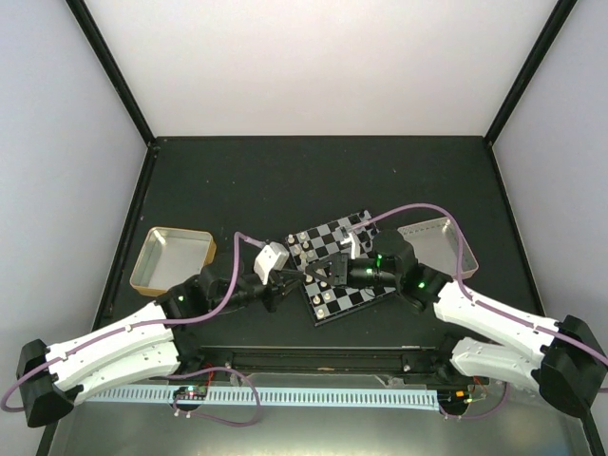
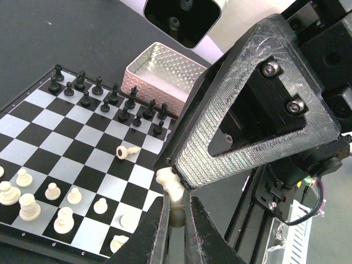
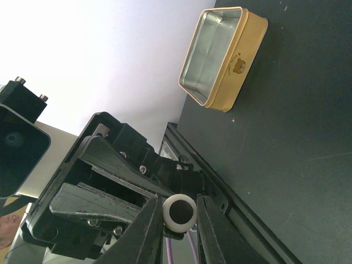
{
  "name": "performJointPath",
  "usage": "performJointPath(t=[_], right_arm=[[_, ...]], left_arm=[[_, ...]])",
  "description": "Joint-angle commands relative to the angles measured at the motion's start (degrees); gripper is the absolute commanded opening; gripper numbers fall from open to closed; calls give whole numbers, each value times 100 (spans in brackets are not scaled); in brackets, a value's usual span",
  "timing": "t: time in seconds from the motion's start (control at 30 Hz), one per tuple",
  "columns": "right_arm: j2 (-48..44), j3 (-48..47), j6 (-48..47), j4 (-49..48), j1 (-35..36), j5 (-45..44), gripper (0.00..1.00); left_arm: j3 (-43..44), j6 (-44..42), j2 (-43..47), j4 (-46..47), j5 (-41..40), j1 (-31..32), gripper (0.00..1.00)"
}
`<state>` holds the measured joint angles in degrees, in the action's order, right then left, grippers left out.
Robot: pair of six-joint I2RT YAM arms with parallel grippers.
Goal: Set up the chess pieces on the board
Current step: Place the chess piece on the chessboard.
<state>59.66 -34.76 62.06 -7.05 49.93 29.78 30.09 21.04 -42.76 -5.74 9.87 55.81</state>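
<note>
Next, my left gripper should open and let go of the white piece's (image 2: pixel 170 184) head (image 2: pixel 176 216), because my right gripper now has the white piece's base between its fingers.
The board (image 1: pixel 359 231) lies between my arms and also shows in the left wrist view (image 2: pixel 55 144). Black chess pieces (image 2: pixel 99 91) stand along its far rows, cream-white ones (image 2: pixel 27 204) along the near rows, and one white piece (image 2: pixel 127 150) lies on its side. My left gripper (image 2: pixel 176 208) is shut on a cream-white piece (image 2: pixel 171 190) held above the board's left edge. My right gripper (image 3: pixel 180 215) meets it there, its fingers closed on the same piece's round base (image 3: pixel 180 212). In the top view the left gripper (image 1: pixel 290 278) and right gripper (image 1: pixel 328 275) meet over the board.
A yellow tin (image 1: pixel 171 258) stands left of the board and shows in the right wrist view (image 3: pixel 223 55). A shallow pinkish metal tray (image 1: pixel 432 242) sits at the board's right, seen beyond the black pieces in the left wrist view (image 2: pixel 165 71).
</note>
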Motion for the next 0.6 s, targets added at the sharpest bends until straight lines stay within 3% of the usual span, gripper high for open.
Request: performJointPath(t=[0.0, 0.1, 0.23, 0.33, 0.5, 0.57], right_arm=[[83, 108, 243, -602, 47, 339, 18], [-5, 180, 254, -716, 52, 137, 18], [-43, 148, 186, -626, 47, 3, 31], [11, 145, 205, -645, 50, -3, 32], [22, 303, 431, -917, 47, -39, 15], [-10, 444, 645, -1163, 51, -112, 10]], left_arm=[[347, -144, 14, 333, 322, 20, 2], [342, -144, 37, 310, 351, 22, 2], [307, -143, 55, 302, 357, 17, 1], [300, -145, 50, 303, 365, 17, 2], [320, -125, 80, 243, 237, 17, 2], [307, -64, 132, 244, 147, 20, 8]])
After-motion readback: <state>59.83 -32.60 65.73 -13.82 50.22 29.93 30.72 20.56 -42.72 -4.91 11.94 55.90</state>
